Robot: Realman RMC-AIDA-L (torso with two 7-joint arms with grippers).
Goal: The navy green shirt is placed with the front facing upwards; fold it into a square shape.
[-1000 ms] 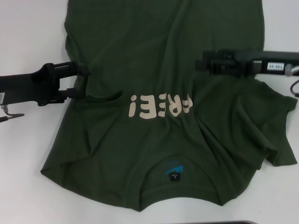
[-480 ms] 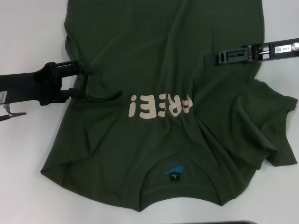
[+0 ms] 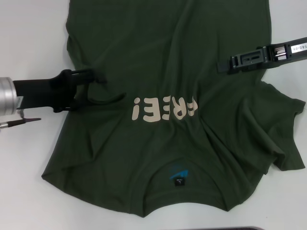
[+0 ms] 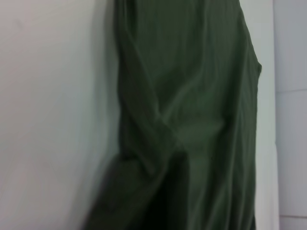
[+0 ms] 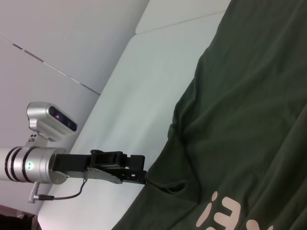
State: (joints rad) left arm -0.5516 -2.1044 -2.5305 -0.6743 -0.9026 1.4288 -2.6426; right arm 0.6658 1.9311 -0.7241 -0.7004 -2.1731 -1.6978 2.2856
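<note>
The sleeve's cuff (image 3: 108, 100) is hanging open in a raised fold at my left gripper. Next, my left gripper brings the cuff inward across the shirt (image 3: 127, 64) and puts it down flat.
The navy green shirt (image 3: 163, 57) lies front up on the white table (image 3: 29, 38), collar and blue neck label (image 3: 178, 176) nearest me, and its cream letters (image 3: 163, 108) read upside down. My left gripper (image 3: 86, 88) reaches in from the left at the shirt's side edge, open, with one finger over the cloth and a small fold just beside it. The right wrist view shows the left gripper (image 5: 143, 176) at that same edge of the shirt (image 5: 249, 96). My right gripper (image 3: 221, 65) hovers over the shirt's right side, holding nothing. The left wrist view shows creased shirt cloth (image 4: 192, 96) and bare white tabletop.
The shirt's right sleeve (image 3: 283, 139) lies rumpled toward the table's right edge. Bare white tabletop (image 3: 29, 158) shows to the left of the shirt and along the near edge. A seam in the floor tiles shows beyond the table (image 5: 48, 62).
My left gripper has slid a little to the right onto the shirt's edge. My right gripper has rolled over and drawn back toward the right.
</note>
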